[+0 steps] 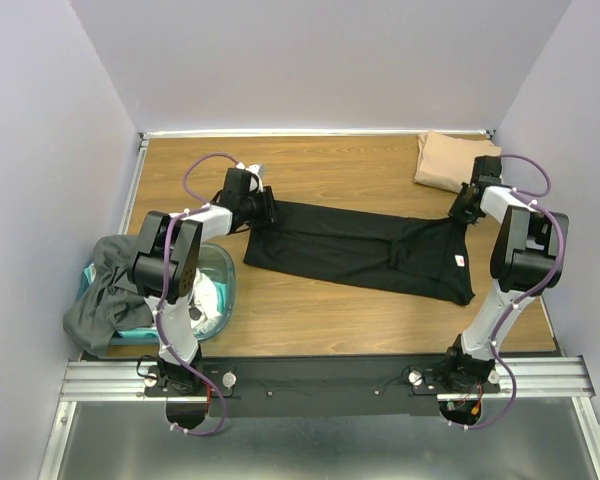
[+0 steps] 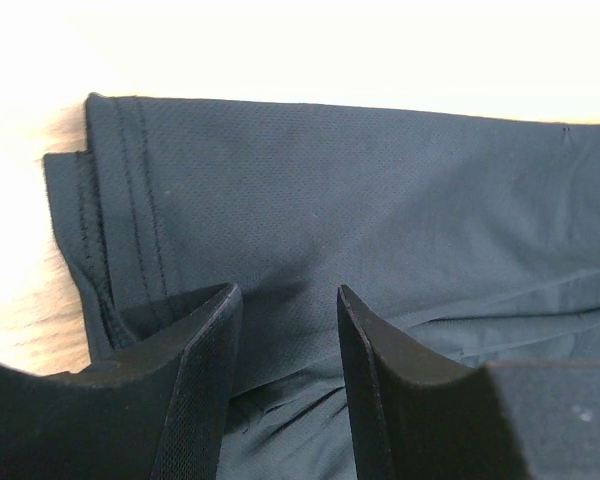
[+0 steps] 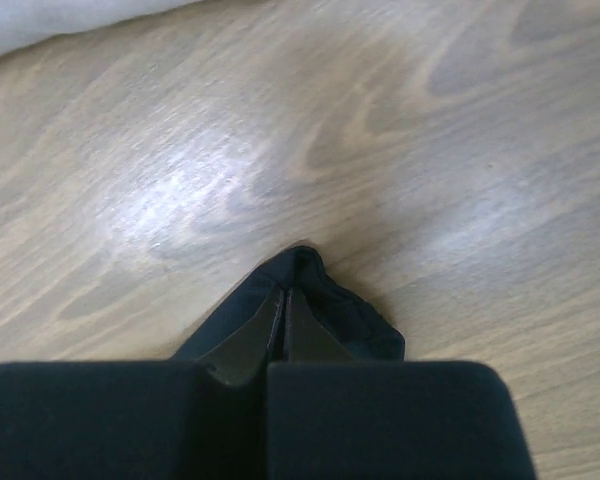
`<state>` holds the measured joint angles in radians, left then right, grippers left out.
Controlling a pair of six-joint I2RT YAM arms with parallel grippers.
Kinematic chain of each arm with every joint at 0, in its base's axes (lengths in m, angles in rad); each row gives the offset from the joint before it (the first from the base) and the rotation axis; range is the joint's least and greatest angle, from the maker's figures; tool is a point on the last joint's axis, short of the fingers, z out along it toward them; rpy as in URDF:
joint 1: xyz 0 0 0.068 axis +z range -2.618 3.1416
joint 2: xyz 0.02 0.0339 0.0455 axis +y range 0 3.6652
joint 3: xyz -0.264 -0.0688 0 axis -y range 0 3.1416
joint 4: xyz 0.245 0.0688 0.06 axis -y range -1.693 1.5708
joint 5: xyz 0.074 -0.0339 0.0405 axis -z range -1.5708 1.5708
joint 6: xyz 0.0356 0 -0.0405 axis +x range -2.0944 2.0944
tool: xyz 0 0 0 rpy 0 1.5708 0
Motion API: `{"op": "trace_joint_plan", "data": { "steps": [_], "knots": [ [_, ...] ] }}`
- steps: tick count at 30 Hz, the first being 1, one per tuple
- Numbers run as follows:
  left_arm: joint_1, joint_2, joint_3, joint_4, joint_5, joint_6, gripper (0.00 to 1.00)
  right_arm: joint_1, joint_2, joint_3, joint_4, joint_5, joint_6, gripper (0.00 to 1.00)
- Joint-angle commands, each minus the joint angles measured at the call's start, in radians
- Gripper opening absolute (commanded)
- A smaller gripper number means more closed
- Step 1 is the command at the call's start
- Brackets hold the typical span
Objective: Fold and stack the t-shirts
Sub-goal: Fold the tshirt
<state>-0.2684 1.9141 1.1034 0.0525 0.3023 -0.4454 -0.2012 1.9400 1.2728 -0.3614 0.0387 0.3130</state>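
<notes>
The black t-shirt's long band (image 1: 332,242) runs in the same direction as the metal bar, so my left gripper should turn its stitched end toward the bar before I fold it.
A black t-shirt (image 1: 360,250) lies spread in a long band across the middle of the wooden table. My left gripper (image 1: 261,211) is at its left end. In the left wrist view the jaws (image 2: 286,292) stand open over the black cloth (image 2: 380,180), close to its stitched hem. My right gripper (image 1: 464,209) is at the shirt's far right corner, shut on a small fold of black cloth (image 3: 350,315) low over the wood. A folded tan-beige t-shirt (image 1: 453,160) lies at the far right corner. A dark grey t-shirt (image 1: 110,290) hangs over the tub, with white cloth (image 1: 206,302) inside it.
The teal see-through tub (image 1: 223,268) stands at the near left, beside the left arm's base. A metal rail (image 1: 320,378) runs along the near edge. Grey walls close in the table on the left, back and right.
</notes>
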Motion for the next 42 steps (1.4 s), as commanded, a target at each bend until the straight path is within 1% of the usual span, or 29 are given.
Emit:
{"op": "trace_joint_plan", "data": {
  "steps": [1, 6, 9, 13, 14, 16, 17, 20, 23, 27, 33, 37, 42],
  "knots": [
    [0.024, -0.016, -0.080, -0.019, -0.094, -0.025, 0.52, -0.014, -0.030, -0.047, -0.002, 0.093, 0.035, 0.00],
    [0.024, -0.061, -0.103, -0.010, -0.114, -0.052, 0.52, -0.015, -0.059, -0.073, -0.020, 0.133, 0.058, 0.01],
    [0.024, -0.078, -0.105, 0.001, -0.103, -0.052, 0.52, -0.015, -0.056, -0.072, -0.022, 0.110, 0.063, 0.00],
    [0.021, -0.078, -0.067, -0.006, -0.083, -0.042, 0.52, -0.015, -0.044, -0.041, -0.027, 0.072, 0.058, 0.01],
    [0.021, -0.081, -0.059, -0.016, -0.083, -0.041, 0.52, -0.017, -0.049, -0.027, -0.028, 0.049, 0.052, 0.02],
    [0.020, -0.101, -0.033, -0.034, -0.089, -0.038, 0.53, -0.015, -0.061, -0.015, -0.030, 0.014, 0.043, 0.10],
    [0.020, -0.108, -0.022, -0.042, -0.091, -0.033, 0.53, -0.015, -0.079, -0.009, -0.033, 0.003, 0.040, 0.25],
    [0.015, -0.151, 0.012, -0.078, -0.111, -0.024, 0.54, -0.014, -0.114, 0.008, -0.039, -0.032, 0.040, 0.52],
    [-0.002, -0.196, 0.029, -0.100, -0.134, -0.012, 0.54, 0.009, -0.186, 0.010, -0.047, -0.022, 0.017, 0.59],
    [-0.046, -0.199, 0.038, -0.100, -0.127, 0.004, 0.54, 0.058, -0.254, -0.024, -0.051, -0.014, 0.001, 0.63],
    [-0.095, -0.110, 0.052, -0.077, -0.091, 0.027, 0.54, 0.103, -0.302, -0.116, -0.050, -0.120, 0.073, 0.64],
    [-0.098, -0.073, 0.016, 0.010, -0.060, 0.030, 0.54, 0.143, -0.296, -0.150, -0.048, -0.148, 0.097, 0.64],
    [-0.100, -0.040, -0.016, 0.052, -0.068, 0.045, 0.54, 0.164, -0.239, -0.173, -0.042, -0.139, 0.104, 0.64]
  ]
}}
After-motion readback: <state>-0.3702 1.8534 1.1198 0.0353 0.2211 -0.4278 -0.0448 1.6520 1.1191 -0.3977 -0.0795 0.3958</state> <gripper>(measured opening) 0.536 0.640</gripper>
